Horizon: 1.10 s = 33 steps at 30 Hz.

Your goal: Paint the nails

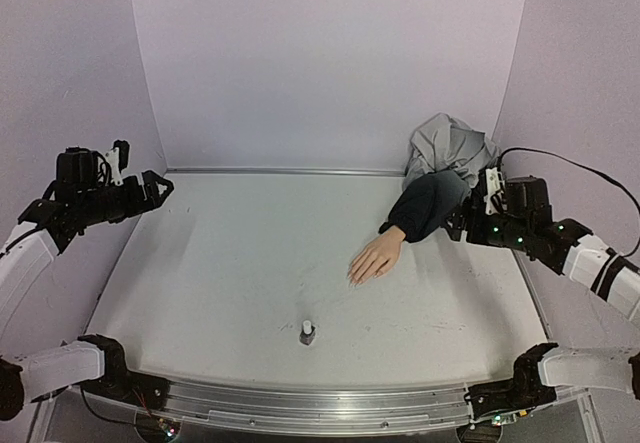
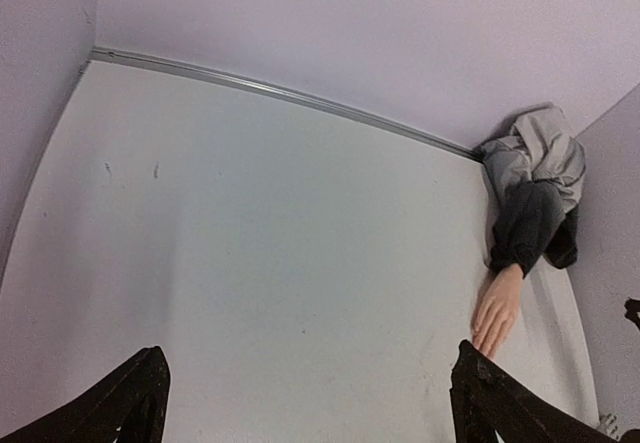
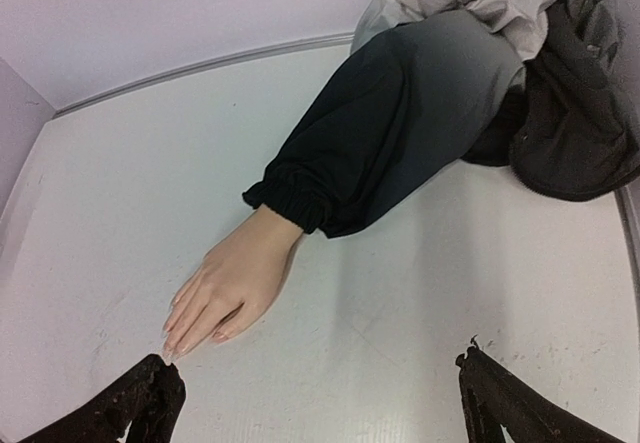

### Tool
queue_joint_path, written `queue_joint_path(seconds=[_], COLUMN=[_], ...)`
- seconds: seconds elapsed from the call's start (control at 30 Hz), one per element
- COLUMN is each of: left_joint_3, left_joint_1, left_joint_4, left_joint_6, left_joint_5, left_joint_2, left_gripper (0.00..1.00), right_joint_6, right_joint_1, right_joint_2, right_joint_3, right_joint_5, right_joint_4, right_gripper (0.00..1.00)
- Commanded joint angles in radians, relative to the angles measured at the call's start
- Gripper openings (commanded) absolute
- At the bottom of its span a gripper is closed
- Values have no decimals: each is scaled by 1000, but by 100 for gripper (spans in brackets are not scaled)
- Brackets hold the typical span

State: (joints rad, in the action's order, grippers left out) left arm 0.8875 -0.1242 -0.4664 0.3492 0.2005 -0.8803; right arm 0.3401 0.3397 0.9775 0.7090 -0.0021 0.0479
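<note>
The dark bottle [image 1: 307,337] is upright and clear of the mannequin hand. So my right gripper should stay open and go on toward the bottle until its fingers are on both sides of the white cap [image 1: 308,326].
A peach mannequin hand [image 1: 376,257] lies palm down on the white table, right of centre, its fingers pointing to the near left. Its nails [image 3: 169,349] look pale pink and glossy. A dark navy sleeve [image 3: 400,133] covers the wrist. My right gripper [image 3: 315,363] hovers open just to the right of the sleeve, the fingertips of the hand close to its left finger in the right wrist view. My left gripper [image 1: 158,185] is raised at the far left, open and empty, well away from the hand [image 2: 497,308]. A small dark bottle with a white cap [image 1: 307,334] stands upright near the front edge.
Grey and black bunched cloth [image 1: 452,143] fills the back right corner above the sleeve. Lilac walls enclose the table on three sides. A metal rail [image 1: 300,411] runs along the near edge between the arm bases.
</note>
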Motion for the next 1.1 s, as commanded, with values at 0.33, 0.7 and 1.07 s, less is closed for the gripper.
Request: queue_joint_path(seconds=[0.33,0.7,1.07], left_joint_3=[69,11,-25], left_joint_1=[-143,-194,-198], left_joint_4=[-31,12,15], left_joint_6=[-87,-37,-30], left_joint_5=[298,262,259], left_joint_2=[-155,-187,-148], left_gripper=[100,100,99], right_joint_6=[206,247,304], right_joint_1=[538,928,935], right_joint_2=[247,748,821], right_joint_3=[134,489,509], right_joint_5=[23,169,179], right_joint_4=[7,-109,-123], right_gripper=[98,88,56])
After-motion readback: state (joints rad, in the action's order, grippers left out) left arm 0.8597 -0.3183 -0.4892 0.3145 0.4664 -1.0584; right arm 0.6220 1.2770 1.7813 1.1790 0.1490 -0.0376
